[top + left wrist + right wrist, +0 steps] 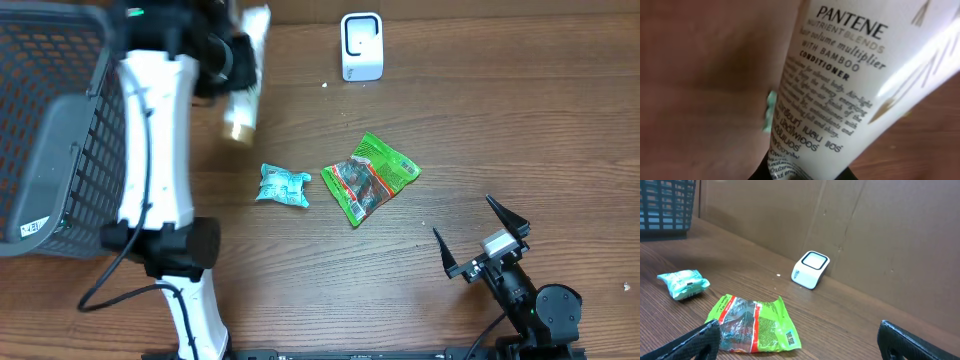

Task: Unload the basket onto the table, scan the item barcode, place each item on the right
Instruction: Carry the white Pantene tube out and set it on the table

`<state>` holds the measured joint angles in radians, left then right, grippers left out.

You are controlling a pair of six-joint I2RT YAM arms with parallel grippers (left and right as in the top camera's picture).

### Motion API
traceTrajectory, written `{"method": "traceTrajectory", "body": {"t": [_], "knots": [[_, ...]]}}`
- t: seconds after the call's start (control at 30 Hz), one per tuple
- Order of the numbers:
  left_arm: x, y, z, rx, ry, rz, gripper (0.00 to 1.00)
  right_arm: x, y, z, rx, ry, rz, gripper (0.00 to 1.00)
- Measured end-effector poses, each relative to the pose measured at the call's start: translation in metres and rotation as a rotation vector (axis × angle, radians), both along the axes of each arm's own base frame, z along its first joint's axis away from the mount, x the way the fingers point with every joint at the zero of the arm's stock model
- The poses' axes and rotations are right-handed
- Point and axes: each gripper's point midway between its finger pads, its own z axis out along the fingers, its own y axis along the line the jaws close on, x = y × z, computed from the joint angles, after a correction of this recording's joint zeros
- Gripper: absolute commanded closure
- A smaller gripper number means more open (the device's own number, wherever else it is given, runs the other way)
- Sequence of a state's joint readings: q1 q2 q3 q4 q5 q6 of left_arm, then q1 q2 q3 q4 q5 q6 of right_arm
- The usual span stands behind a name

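My left gripper should keep lowering the tube, as the conditioner tube's cap points at open wood beside the teal packet, and let go once it lies there.
A white Pantene conditioner tube fills the left wrist view, its printed text facing the camera. My left gripper is shut on the tube's middle, and only dark jaw edges show at the bottom. From overhead the tube hangs blurred above the table at the back left, held by the left gripper. The white scanner stands at the back centre, to the right of the tube. My right gripper rests open and empty near the front right, pointing toward the scanner.
A dark mesh basket stands at the far left. On the middle of the table lie a green snack packet and a small teal packet. Both packets lie ahead of the right gripper.
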<state>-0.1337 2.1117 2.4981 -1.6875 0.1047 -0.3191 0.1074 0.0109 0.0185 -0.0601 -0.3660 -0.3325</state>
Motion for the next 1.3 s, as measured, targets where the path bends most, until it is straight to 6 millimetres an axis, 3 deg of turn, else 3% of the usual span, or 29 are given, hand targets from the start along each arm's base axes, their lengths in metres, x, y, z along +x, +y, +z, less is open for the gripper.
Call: {"method": "traceTrajectory", "body": {"t": [0.1,0.23,0.6,0.63,0.67,0.7,0.73,0.77,0.8,0.87,1.0,1.1,1.2,1.3], "knots": [[-0.016,0.011,-0.045,0.118,0.156,0.075,0.95,0.000,0.000,0.000,0.000,0.000,0.000,0.00],[-0.028,0.030,-0.091,0.234,0.265,0.165,0.96,0.000,0.000,0.000,0.000,0.001,0.000,0.00],[-0.034,0.043,-0.202,0.296,0.299,0.200,0.96,0.000,0.000,0.000,0.000,0.001,0.000,0.00],[-0.036,0.043,-0.209,0.298,0.304,0.200,0.91,0.000,0.000,0.000,0.000,0.000,0.000,0.00],[-0.040,0.044,-0.215,0.300,0.312,0.199,0.78,0.000,0.000,0.000,0.000,0.001,0.000,0.00],[-0.042,0.045,-0.219,0.303,0.319,0.198,0.60,0.000,0.000,0.000,0.000,0.000,0.000,0.00],[-0.046,0.046,-0.224,0.305,0.328,0.191,0.36,0.000,0.000,0.000,0.000,0.002,-0.001,0.00],[-0.048,0.047,-0.226,0.307,0.336,0.186,0.24,0.000,0.000,0.000,0.000,0.001,0.000,0.00],[-0.050,0.048,-0.227,0.309,0.340,0.181,0.16,0.000,0.000,0.000,0.000,0.001,0.000,0.00],[-0.050,0.048,-0.227,0.313,0.341,0.173,0.10,0.000,0.000,0.000,0.000,0.001,0.000,0.00],[-0.059,0.049,-0.220,0.316,0.386,0.151,0.10,0.000,0.000,0.000,0.000,0.001,0.000,0.00],[-0.056,0.049,-0.202,0.309,0.396,0.153,0.12,0.000,0.000,0.000,0.000,0.002,0.000,0.00],[-0.032,0.044,-0.151,0.285,0.320,0.153,0.12,0.000,0.000,0.000,0.000,0.001,0.000,0.00],[-0.007,0.040,-0.086,0.253,0.179,0.149,0.10,0.000,0.000,0.000,0.000,0.001,0.000,0.00]]}}
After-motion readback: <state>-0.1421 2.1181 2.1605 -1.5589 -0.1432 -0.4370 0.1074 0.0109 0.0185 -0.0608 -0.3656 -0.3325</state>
